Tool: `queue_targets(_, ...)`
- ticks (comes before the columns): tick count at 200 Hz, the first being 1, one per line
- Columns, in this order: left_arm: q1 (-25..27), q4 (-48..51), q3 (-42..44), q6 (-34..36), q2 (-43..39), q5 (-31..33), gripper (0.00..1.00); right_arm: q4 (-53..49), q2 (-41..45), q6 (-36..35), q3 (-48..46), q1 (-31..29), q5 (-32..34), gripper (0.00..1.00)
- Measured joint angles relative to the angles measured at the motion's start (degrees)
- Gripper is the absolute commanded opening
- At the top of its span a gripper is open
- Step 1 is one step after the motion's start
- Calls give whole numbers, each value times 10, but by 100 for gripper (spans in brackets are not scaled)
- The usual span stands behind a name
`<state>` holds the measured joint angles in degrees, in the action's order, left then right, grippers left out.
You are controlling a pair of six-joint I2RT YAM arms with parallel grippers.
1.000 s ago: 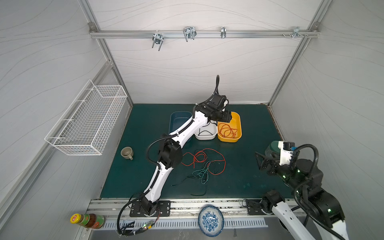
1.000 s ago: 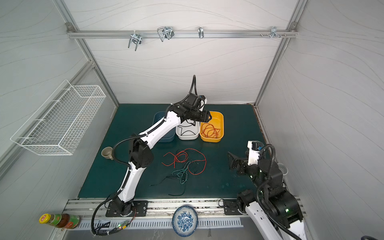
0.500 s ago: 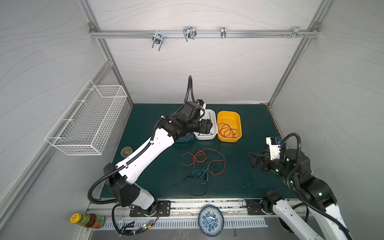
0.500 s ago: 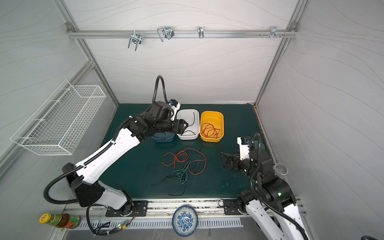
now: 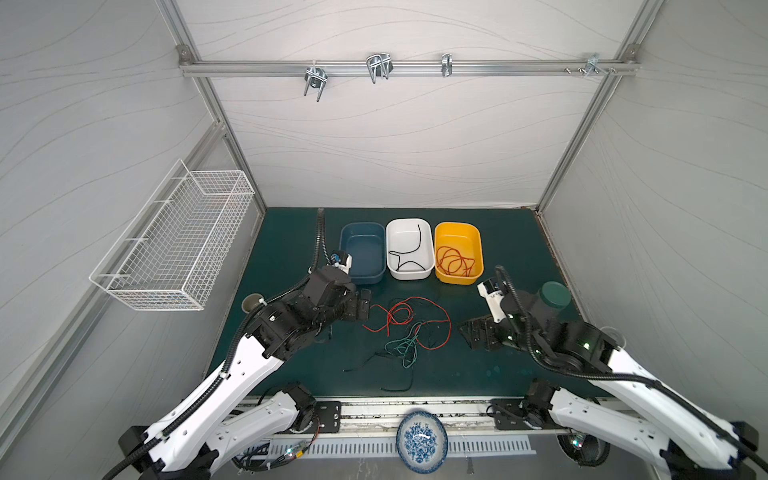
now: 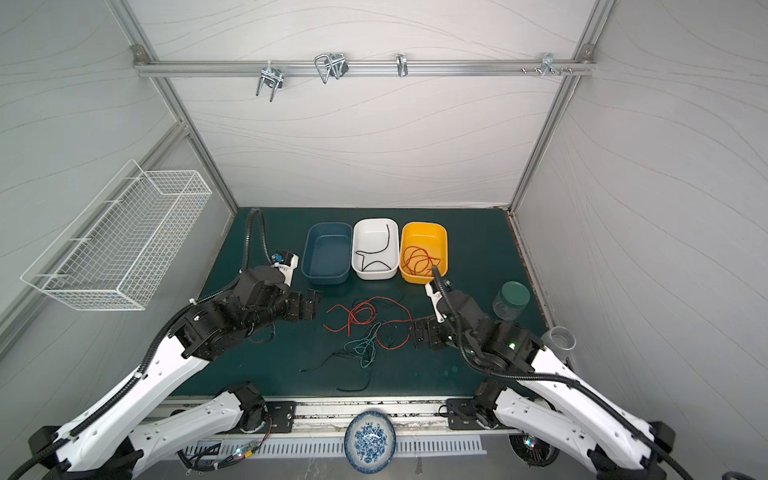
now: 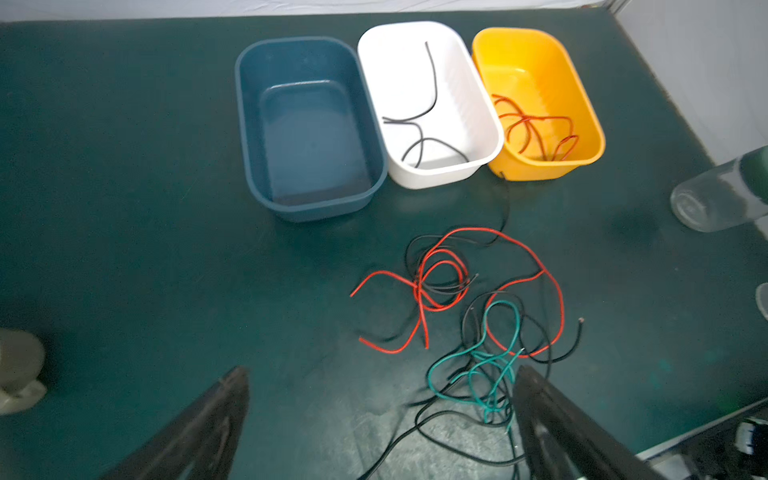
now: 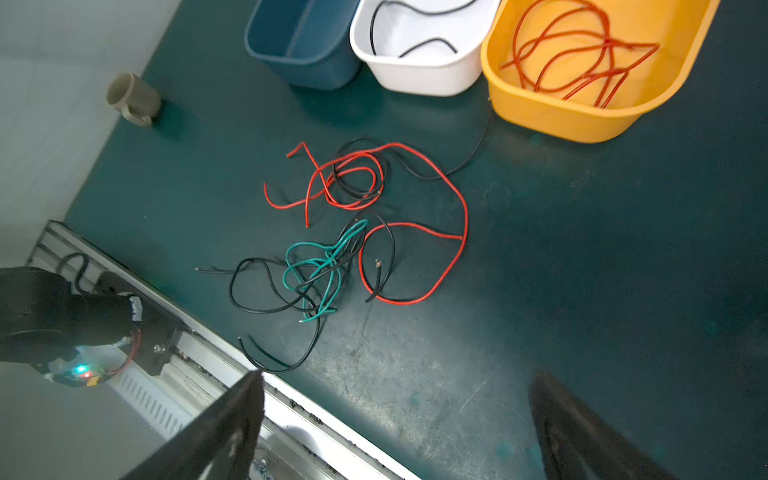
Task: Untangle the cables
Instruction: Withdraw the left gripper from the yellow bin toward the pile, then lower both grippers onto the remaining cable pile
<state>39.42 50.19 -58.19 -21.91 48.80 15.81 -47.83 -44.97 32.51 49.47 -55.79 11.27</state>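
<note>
Next, my right gripper lifts the black cable clear toward the white tub (image 5: 410, 251) first, because the black cable crosses over the teal cable (image 8: 326, 274) in the tangle.
A loose tangle of red, black and teal cables (image 5: 409, 328) (image 6: 370, 328) lies mid-mat, seen whole from the right wrist (image 8: 353, 232) only. One black cable (image 5: 419, 237) lies in the white tub (image 5: 409, 275). Red cables (image 5: 455, 259) are coiled in the yellow tub (image 5: 457, 279). The blue tub (image 5: 365, 278) holds nothing. My left gripper (image 5: 365, 305) (image 7: 382, 374) hangs open just left of the tangle, holding nothing. Right of the tangle, my right gripper (image 5: 473, 332) (image 8: 398, 376) is open and holds nothing either.
A grey cup (image 5: 251, 302) stands at the mat's left edge. A jar with a green lid (image 5: 555, 295) and a clear cup (image 6: 563, 338) stand at the right. A wire basket (image 5: 174, 241) hangs on the left wall; a blue patterned plate (image 5: 422, 441) sits at the front rail.
The left arm has pulled back from above the tubs to the mat left of the tangle, and its jaws have widened. The right gripper has moved in toward the tangle.
</note>
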Motion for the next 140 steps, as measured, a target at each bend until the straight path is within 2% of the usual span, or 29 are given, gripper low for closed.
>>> queue_targets(44, 0, 30, 76, -12, -82, 64, 100, 57, -106, 114, -7, -112, 54, 91)
queue_targets(59, 0, 35, 103, -13, -106, 76, 100, 80, -148, 143, -5, -137, 66, 84)
queue_targets(96, 0, 26, 123, -12, -131, 87, 100, 122, -252, 186, 17, -164, 75, 76)
queue_targets(140, 0, 18, 134, -8, -129, 83, 100, 171, -313, 222, 23, -169, 86, 65)
